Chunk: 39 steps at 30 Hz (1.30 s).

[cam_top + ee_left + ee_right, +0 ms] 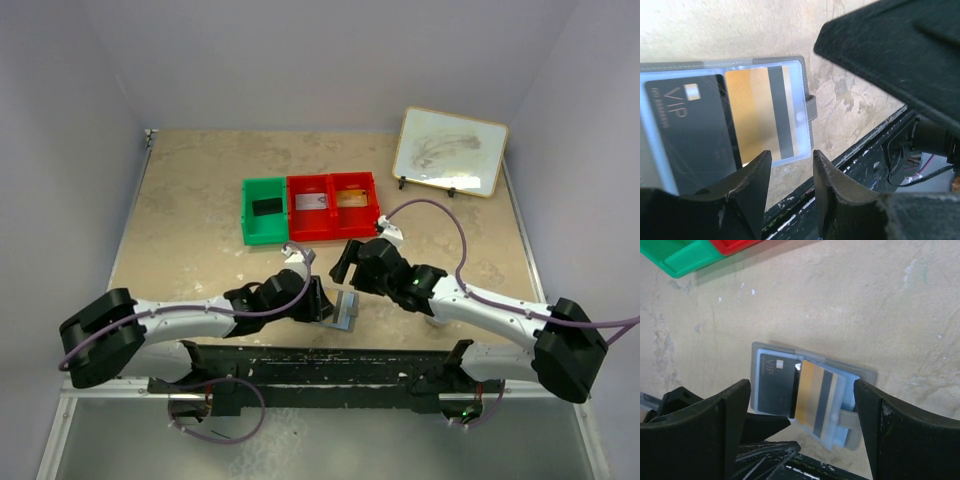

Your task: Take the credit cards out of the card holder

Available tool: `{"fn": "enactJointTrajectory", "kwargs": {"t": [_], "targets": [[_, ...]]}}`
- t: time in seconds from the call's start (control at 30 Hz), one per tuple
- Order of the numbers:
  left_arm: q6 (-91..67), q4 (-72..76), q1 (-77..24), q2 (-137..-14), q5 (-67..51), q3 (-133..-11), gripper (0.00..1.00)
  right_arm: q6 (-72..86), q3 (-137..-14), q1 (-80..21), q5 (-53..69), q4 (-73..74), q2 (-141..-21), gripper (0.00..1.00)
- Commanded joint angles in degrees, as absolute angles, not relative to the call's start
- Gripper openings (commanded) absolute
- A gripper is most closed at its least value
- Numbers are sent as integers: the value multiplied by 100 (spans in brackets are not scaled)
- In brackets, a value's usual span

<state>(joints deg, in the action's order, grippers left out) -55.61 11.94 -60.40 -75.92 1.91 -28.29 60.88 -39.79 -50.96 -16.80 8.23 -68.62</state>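
Next, I take the black card's end (755, 385) with my left gripper and help turn the card holder around, because the card holder's strap end (850, 421) points away from my left gripper.
The card holder (346, 311) lies open on the table near the front edge. It is a grey case (863, 372) with clear sleeves and a strap. One sleeve holds a black credit card (772, 385) marked VIP. A raised sleeve holds a gold credit card (815, 400) with a dark stripe. In the left wrist view the black card (690, 130) and the gold card (757, 117) lie side by side. My left gripper (791, 155) is open at the holder's near edge, with nothing between its fingers. My right gripper (801, 385) hangs wide open above the holder, apart from it.
A green bin (263, 226) and a red two-compartment bin (333, 222) stand behind the holder, each compartment with a card in it. A framed whiteboard (450, 150) leans at the back right. The black front rail (850, 170) runs just below the holder.
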Motion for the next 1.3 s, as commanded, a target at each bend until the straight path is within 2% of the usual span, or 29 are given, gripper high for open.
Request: {"fn": "enactJointTrajectory", "kwargs": {"t": [0.0,0.2,0.37,0.57,0.77,1.03,1.27], "targets": [[-5365,581,-6051,-6896,998,-2976,37,5936,-3950,-5080,-1300,241,-6908,85],[-5532,-179,-6050,-6151,1855,-2740,41,5804,-3844,-5084,-539,-439,-7059,78],[-5603,-883,-5829,-6080,2383,-2868,47,5752,-3648,-5101,258,-943,-7438,72],[-5404,-485,-5006,-6353,1587,-2848,48,6040,-3077,-5299,567,-1428,-7687,66],[-5126,-310,-4966,-7112,1083,-3093,48,6224,-2988,-5304,-179,-698,-8000,60],[-5124,2,-4966,-7351,788,-3024,42,6290,-3115,-5300,-540,-87,-7925,58],[-5236,194,-4966,-7362,538,-2838,27,5543,-3451,-5302,-46,-100,-7513,60]]}}
